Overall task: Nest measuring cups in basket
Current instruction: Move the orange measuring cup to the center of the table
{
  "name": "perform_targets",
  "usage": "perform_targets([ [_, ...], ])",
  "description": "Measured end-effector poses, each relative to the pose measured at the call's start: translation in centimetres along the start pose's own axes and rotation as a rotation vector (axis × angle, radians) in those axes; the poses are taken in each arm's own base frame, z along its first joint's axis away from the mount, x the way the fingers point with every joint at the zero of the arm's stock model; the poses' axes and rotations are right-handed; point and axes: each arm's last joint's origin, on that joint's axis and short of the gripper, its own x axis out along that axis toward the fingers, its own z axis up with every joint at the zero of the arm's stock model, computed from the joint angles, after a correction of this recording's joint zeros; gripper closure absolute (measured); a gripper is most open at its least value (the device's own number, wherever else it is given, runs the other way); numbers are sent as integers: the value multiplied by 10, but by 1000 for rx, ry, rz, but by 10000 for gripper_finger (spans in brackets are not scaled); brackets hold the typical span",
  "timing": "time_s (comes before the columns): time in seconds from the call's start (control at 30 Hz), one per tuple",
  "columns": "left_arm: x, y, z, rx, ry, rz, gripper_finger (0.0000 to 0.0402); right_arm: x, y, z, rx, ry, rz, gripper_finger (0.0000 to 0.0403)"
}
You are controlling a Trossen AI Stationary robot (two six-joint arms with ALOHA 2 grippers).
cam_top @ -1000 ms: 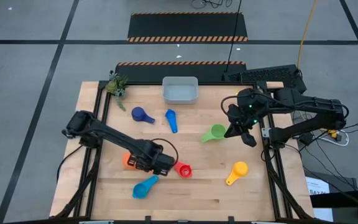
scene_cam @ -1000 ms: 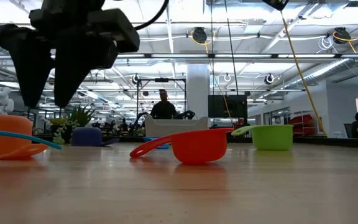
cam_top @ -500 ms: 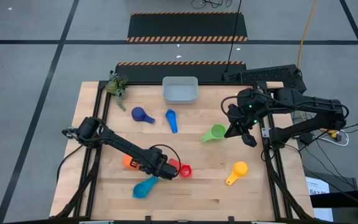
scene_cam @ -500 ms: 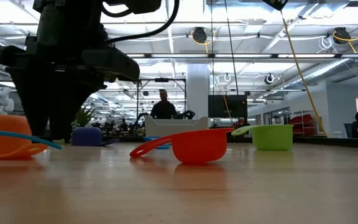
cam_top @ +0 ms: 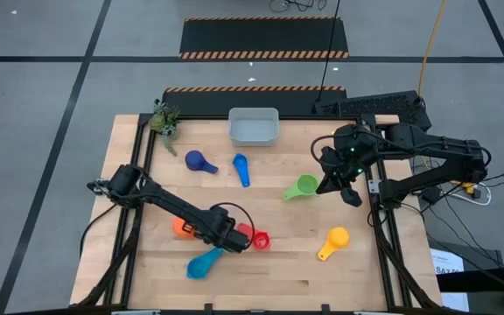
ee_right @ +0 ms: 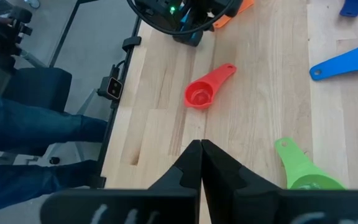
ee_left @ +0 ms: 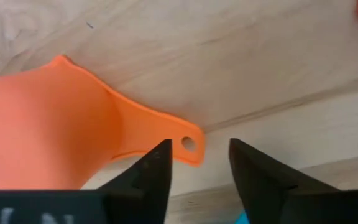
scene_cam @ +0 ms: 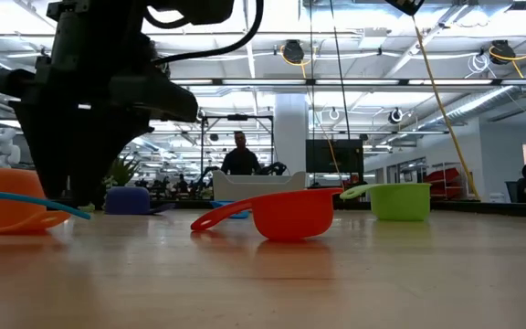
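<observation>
Next, I open my left gripper around the handle's holed end (ee_left: pixel 194 147) and pinch it before lifting, because one finger of my left gripper overlaps the orange cup's handle (ee_left: pixel 152 138).
My left gripper (cam_top: pixel 221 234) points down, open, at the orange cup (cam_top: pixel 180 227); the cup's handle end (ee_left: pixel 188 144) shows between its fingers. The red cup (cam_top: pixel 259 238) lies just right of it and the light blue cup (cam_top: pixel 203 262) nearer. Navy (cam_top: pixel 198 161), blue (cam_top: pixel 241 168), green (cam_top: pixel 303 186) and yellow (cam_top: pixel 334 239) cups lie scattered on the table. The basket (cam_top: pixel 253 127) stands at the far edge. My right gripper (ee_right: pixel 201 149) hangs shut above the table's right side. My left gripper comes down from above over the free end of the orange cup's handle (ee_left: pixel 188 144). One fingertip (ee_left: pixel 160 155) covers part of the handle, the other stands beyond its end. I cannot tell whether either touches it. The cup rests on the table.
A small green plant (cam_top: pixel 164 119) stands at the far left corner. In the low view a person (scene_cam: pixel 240 155) is in the room behind the basket (scene_cam: pixel 258 185). Bare wood lies between the red cup (scene_cam: pixel 290 212) and the yellow one.
My left gripper has come down to table height beside the orange cup and tipped to point straight down. The cups have stayed where they were.
</observation>
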Motion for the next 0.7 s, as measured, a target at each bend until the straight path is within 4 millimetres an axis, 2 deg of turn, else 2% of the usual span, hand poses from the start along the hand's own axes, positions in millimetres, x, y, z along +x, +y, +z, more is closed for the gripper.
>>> perform_targets([
  [0.13,5,3,0,-20,-4,21,194,0,0,0,-7,1,0,403],
  [0.27,12,7,1,-21,-5,46,187,0,0,0,-18,1,0,403],
  [0.63,14,3,1,32,-27,7,236,0,0,-4,-27,36,-2,403],
  [0.7,20,0,1,44,-17,12,245,0,0,-4,-27,38,-2,403],
])
